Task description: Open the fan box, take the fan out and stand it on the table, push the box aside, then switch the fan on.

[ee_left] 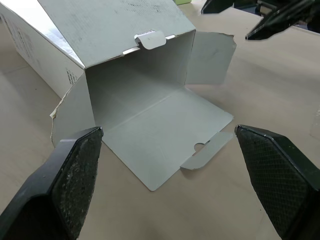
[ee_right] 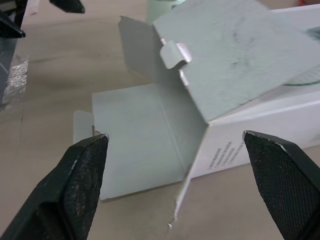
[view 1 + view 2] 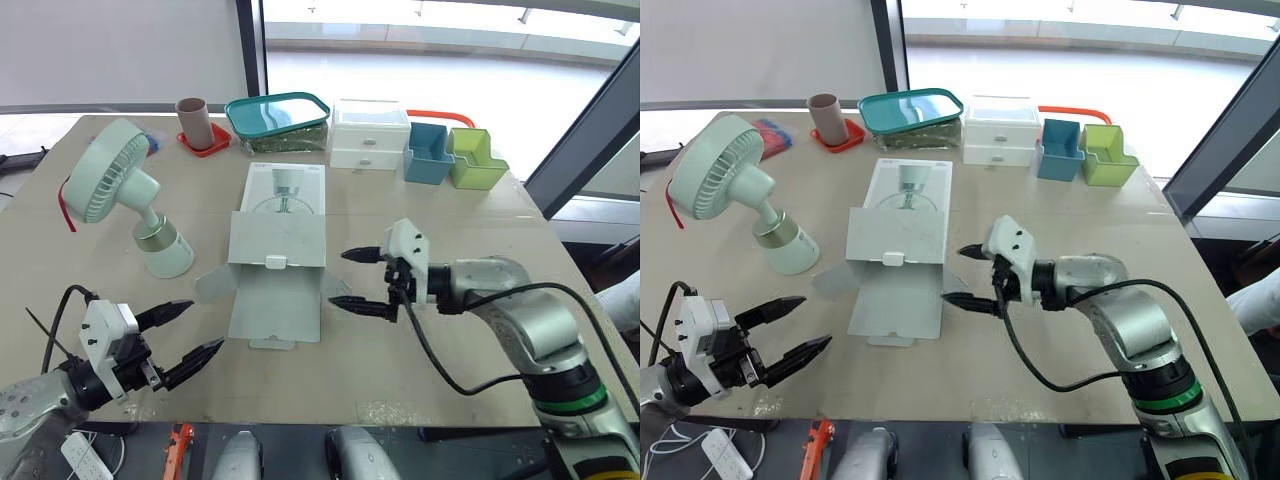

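The side flap is still joined at the box's open end [image 3: 325, 277]. The fan box [image 3: 281, 210] should turn and slide along when I pull that side flap.
The white fan box [image 3: 280, 235] lies in the middle of the table with its near end open and flaps [image 3: 274, 312] spread flat; inside it looks empty [image 1: 145, 100]. The pale green fan [image 3: 125, 195] stands on the table to the left of the box, head tilted up. My left gripper [image 3: 185, 335] is open near the front left edge, short of the flaps. My right gripper [image 3: 350, 278] is open just right of the box's open end, fingertips pointing at it, nothing between them. In the right wrist view the box corner [image 2: 225, 80] sits between the fingers [image 2: 75, 185].
Along the far edge stand a brown cup [image 3: 194, 120] on a red coaster, a teal-lidded container [image 3: 278, 120], a white drawer unit [image 3: 368, 133], and blue [image 3: 428, 152] and green [image 3: 474, 160] bins. A black cable [image 3: 480, 375] trails from my right arm.
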`<act>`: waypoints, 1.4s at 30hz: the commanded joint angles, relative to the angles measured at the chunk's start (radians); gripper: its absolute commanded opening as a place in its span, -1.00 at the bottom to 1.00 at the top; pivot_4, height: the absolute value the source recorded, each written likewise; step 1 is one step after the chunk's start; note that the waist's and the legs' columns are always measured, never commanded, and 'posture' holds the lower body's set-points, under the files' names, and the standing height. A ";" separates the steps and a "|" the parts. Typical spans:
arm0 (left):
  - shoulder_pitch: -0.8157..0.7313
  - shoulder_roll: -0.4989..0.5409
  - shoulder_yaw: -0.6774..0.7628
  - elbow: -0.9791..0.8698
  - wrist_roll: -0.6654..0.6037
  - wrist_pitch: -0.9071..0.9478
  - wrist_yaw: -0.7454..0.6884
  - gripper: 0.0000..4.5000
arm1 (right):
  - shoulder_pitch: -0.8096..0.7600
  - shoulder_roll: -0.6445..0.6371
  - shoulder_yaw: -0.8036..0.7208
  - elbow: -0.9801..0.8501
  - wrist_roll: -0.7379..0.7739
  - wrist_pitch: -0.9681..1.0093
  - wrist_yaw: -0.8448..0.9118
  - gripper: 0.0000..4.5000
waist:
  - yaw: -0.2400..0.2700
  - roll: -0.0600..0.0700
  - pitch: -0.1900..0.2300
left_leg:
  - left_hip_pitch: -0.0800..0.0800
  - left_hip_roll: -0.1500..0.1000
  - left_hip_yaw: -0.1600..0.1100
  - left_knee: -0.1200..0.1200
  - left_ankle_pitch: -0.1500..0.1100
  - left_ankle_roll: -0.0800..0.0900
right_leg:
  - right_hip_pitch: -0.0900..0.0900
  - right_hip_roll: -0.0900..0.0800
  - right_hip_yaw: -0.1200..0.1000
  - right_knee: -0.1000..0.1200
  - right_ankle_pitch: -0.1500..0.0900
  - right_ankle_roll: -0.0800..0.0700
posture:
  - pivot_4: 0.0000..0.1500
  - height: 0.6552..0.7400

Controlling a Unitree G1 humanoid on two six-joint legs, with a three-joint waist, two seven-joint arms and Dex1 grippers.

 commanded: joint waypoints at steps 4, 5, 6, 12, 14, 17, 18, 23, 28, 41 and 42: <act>0.005 -0.019 -0.020 -0.040 0.027 -0.040 0.018 1.00 | -0.079 0.099 0.067 0.091 -0.068 0.025 -0.054 0.97 | 0.001 -0.001 0.000 | 0.000 -0.001 0.000 0.000 0.000 0.000 | 0.000 -0.001 0.000 0.000 0.000 0.000 | 1.00 1.00; 0.007 -0.023 -0.024 -0.038 0.035 -0.046 0.020 1.00 | -0.096 0.123 0.083 0.123 -0.095 0.046 -0.085 0.97 | 0.000 -0.001 0.000 | -0.001 -0.001 0.000 0.000 0.000 0.000 | 0.000 -0.001 0.000 0.000 0.000 0.000 | 1.00 1.00; 0.011 -0.025 -0.028 -0.039 0.042 -0.049 0.022 1.00 | -0.113 0.144 0.091 0.158 -0.120 0.062 -0.117 0.97 | 0.001 -0.001 0.000 | 0.000 0.000 0.000 0.000 0.000 0.000 | 0.000 0.000 0.000 0.000 0.000 0.000 | 1.00 1.00; 0.009 -0.028 -0.035 -0.033 0.061 -0.057 0.025 1.00 | -0.131 0.177 0.066 0.186 -0.122 0.131 -0.153 0.97 | 0.002 -0.001 0.000 | -0.002 -0.001 -0.001 0.000 0.000 0.000 | 0.000 -0.001 0.000 0.000 0.000 0.000 | 1.00 1.00; 0.005 -0.028 -0.040 -0.026 0.071 -0.065 0.023 1.00 | -0.126 0.173 0.066 0.178 -0.122 0.140 -0.150 0.97 | 0.002 -0.001 0.000 | -0.002 -0.001 -0.001 0.000 0.000 0.000 | 0.000 -0.001 0.000 0.000 0.000 0.000 | 1.00 1.00; -0.006 -0.026 -0.056 -0.019 0.084 -0.071 0.019 1.00 | -0.119 0.157 0.076 0.181 -0.138 0.120 -0.139 0.39 | 0.002 -0.001 0.000 | -0.001 -0.001 -0.001 0.000 0.000 0.000 | 0.000 -0.001 0.000 0.000 0.000 0.000 | 1.00 1.00; -0.006 -0.026 -0.058 -0.018 0.087 -0.073 0.019 1.00 | -0.117 0.156 0.076 0.179 -0.137 0.121 -0.137 0.30 | 0.002 -0.001 0.000 | -0.001 -0.001 -0.001 0.000 0.000 0.000 | 0.000 -0.001 0.000 0.000 0.000 0.000 | 1.00 1.00; -0.009 -0.027 -0.064 -0.013 0.095 -0.077 0.018 1.00 | -0.106 0.130 0.055 0.185 -0.135 0.117 -0.126 -0.69 | 0.001 -0.001 0.000 | -0.001 -0.001 -0.001 0.000 0.000 0.000 | 0.000 0.000 0.000 0.000 0.000 0.000 | 1.00 1.00; -0.009 -0.023 -0.068 -0.007 0.105 -0.084 0.014 1.00 | -0.097 0.104 0.025 0.226 -0.150 0.108 -0.139 -0.99 | 0.002 -0.001 0.000 | -0.001 -0.001 -0.001 0.000 0.000 0.000 | 0.000 -0.001 0.000 0.000 0.000 0.000 | 1.00 1.00; -0.038 -0.018 -0.107 0.024 0.128 -0.097 -0.003 1.00 | -0.054 -0.004 -0.194 0.329 -0.154 0.167 -0.245 -0.99 | 0.002 -0.001 0.000 | -0.002 -0.002 -0.001 0.000 0.000 0.000 | 0.000 -0.001 0.000 -0.001 0.000 0.001 | 1.00 1.00; -0.042 -0.017 -0.108 0.029 0.127 -0.096 -0.005 1.00 | -0.049 -0.013 -0.217 0.333 -0.151 0.171 -0.252 -0.99 | 0.002 -0.001 0.000 | -0.002 -0.002 -0.001 0.000 0.000 0.000 | 0.000 -0.001 0.000 -0.001 0.000 0.001 | 1.00 1.00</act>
